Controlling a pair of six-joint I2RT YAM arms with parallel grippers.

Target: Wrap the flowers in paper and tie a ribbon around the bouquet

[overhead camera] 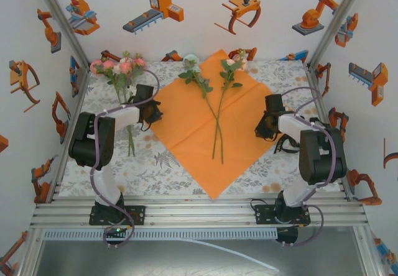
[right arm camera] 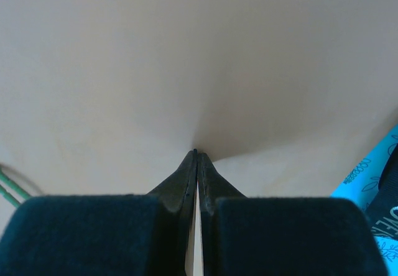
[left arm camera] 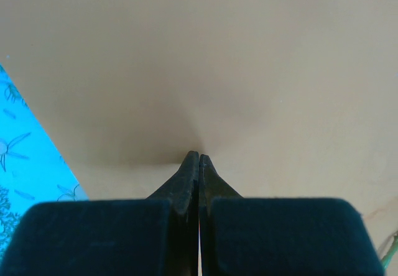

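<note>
My right gripper holds the orange paper's opposite corner (overhead camera: 265, 96). My left gripper keeps pulling the paper toward the pink flowers' stems (overhead camera: 130, 140) until they meet, then lets go.
The orange paper (overhead camera: 199, 130) lies flat as a diamond in the middle of the table. Two flowers (overhead camera: 217, 124) with long green stems lie on it, heads toward the back. More flowers (overhead camera: 121, 68), pink and cream, lie at the back left beside the sheet. My left gripper (overhead camera: 152, 113) is at the paper's left corner; the wrist view shows it (left arm camera: 199, 155) shut, its tips down at the smooth, flat paper (left arm camera: 217, 58). At the right corner, my right gripper (overhead camera: 259, 128) is likewise shut (right arm camera: 197, 152) on the paper (right arm camera: 186, 52). The black ribbon lies at the right, beside the paper.
A leaf-patterned tablecloth (overhead camera: 168, 164) covers the table, with white walls printed with orange robot pictures on three sides. Metal rails (overhead camera: 199, 211) run along the near edge by the arm bases. Green stems (right arm camera: 9, 189) show at the left edge of the right wrist view.
</note>
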